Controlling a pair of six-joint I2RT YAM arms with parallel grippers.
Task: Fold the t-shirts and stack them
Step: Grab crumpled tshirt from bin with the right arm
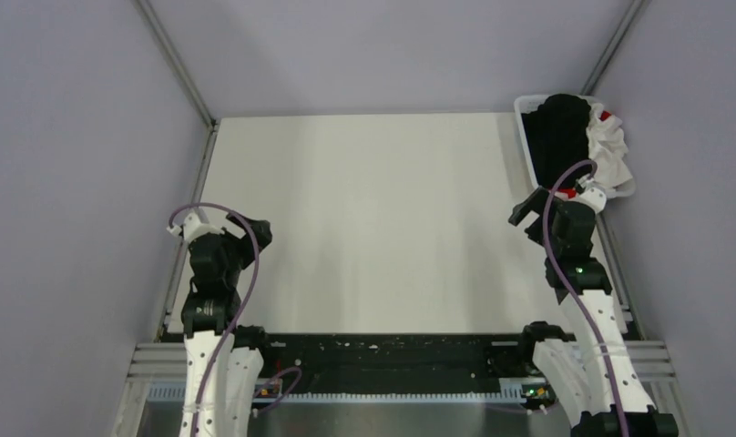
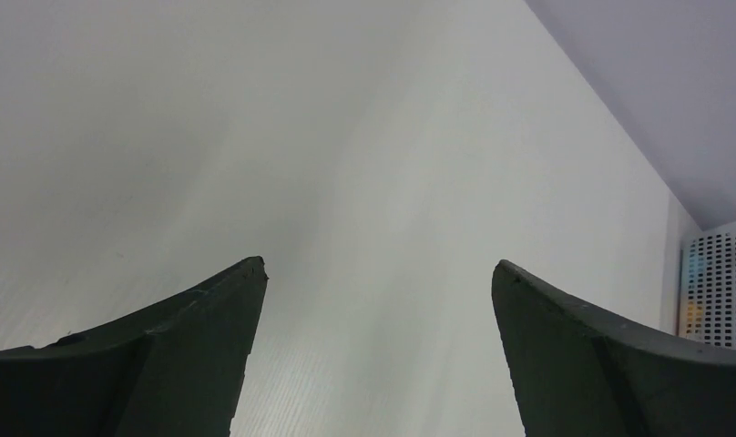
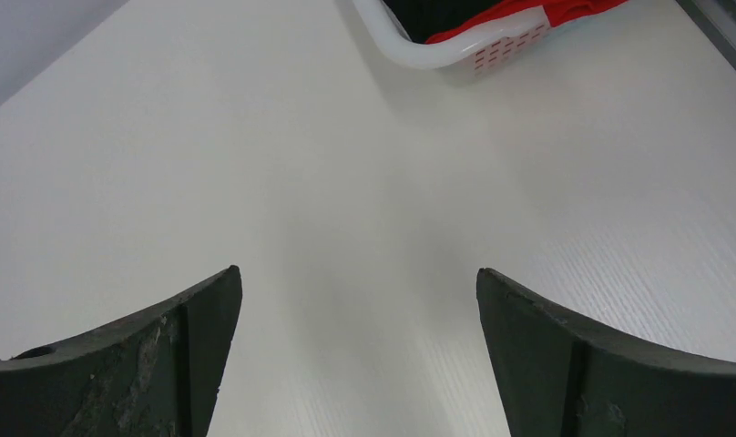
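Note:
I should go on moving my right gripper into the basket before I close it on the black t-shirt's far end (image 1: 565,106), with the black t-shirt lying uncovered (image 1: 556,144) next to the white one.
The t-shirts lie heaped in a white basket (image 1: 521,114) at the table's far right corner. A large black one (image 1: 558,132) fills the left side, and a white one (image 1: 612,150) with bits of red hangs over the right rim. In the right wrist view the basket's rim (image 3: 419,55) shows at the top with red cloth (image 3: 528,14) and black cloth (image 3: 437,11) inside. My right gripper (image 1: 528,208) (image 3: 358,270) stands open just short of the basket, over bare table. My left gripper (image 1: 253,232) (image 2: 379,264) is open at the near left, holding nothing.
The white table top (image 1: 373,218) spreads between the two arms. Grey walls close it in on three sides, with metal rails along the edges. The left wrist view catches the basket's lattice wall (image 2: 715,287) far off at the right.

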